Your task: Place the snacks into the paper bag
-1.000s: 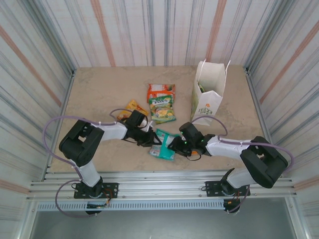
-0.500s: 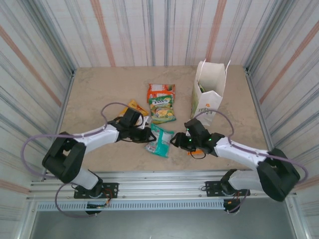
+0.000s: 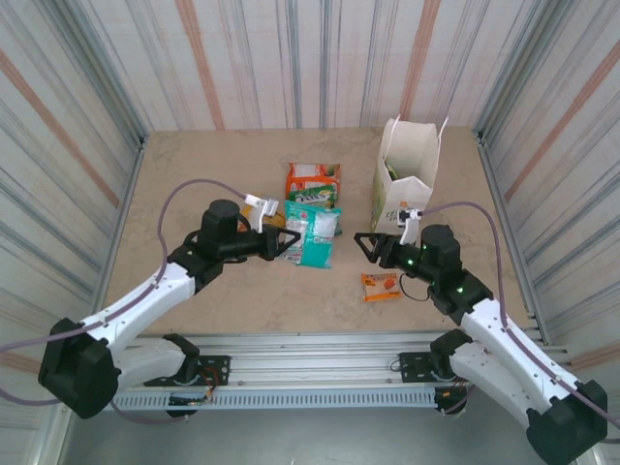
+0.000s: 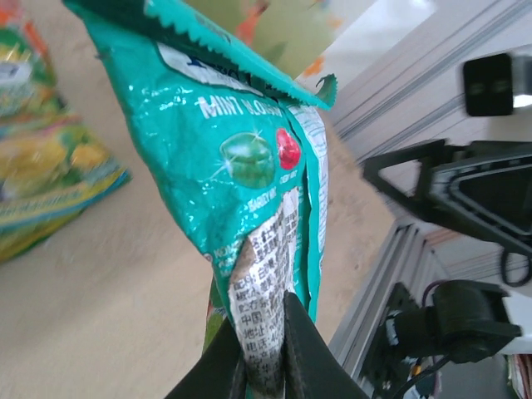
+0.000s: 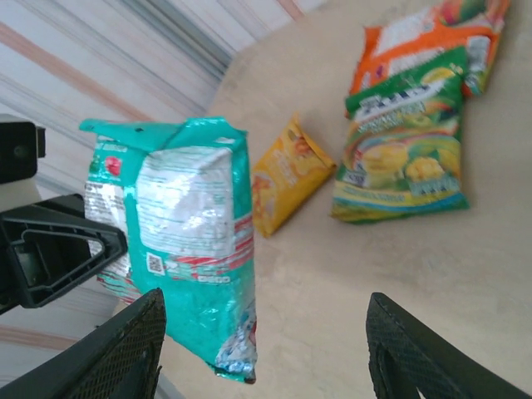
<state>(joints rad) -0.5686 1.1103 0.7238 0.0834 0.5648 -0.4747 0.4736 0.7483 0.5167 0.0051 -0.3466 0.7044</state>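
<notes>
I expect the teal snack packet [image 5: 187,237] to buckle and curl over at the top when my right gripper takes it, because the thin top edge [image 5: 166,133] is already creasing.
My left gripper [image 3: 283,241] [image 4: 264,359] is shut on the side edge of a teal snack packet [image 3: 313,235] [image 4: 249,141], which hangs clear of the table. My right gripper [image 3: 362,242] [image 5: 263,353] stands open just right of it, facing the packet's back [image 5: 179,233] without touching it. A small orange packet [image 3: 381,284] lies on the table under my right arm. Behind the teal one lie an orange-red packet [image 3: 312,177] [image 5: 411,41], a green packet [image 3: 327,221] [image 5: 407,150] and a yellow packet [image 5: 291,174]. The white paper bag [image 3: 407,184] stands upright at the back right.
Striped walls [image 3: 87,116] close in the beige table [image 3: 213,174] on three sides. A metal rail [image 3: 310,349] runs along the near edge. The near left part of the table [image 3: 174,184] is bare.
My left gripper shut on the teal packet and lifted it off the table toward the back. My right gripper opened and drew back to the right, uncovering the small orange packet.
</notes>
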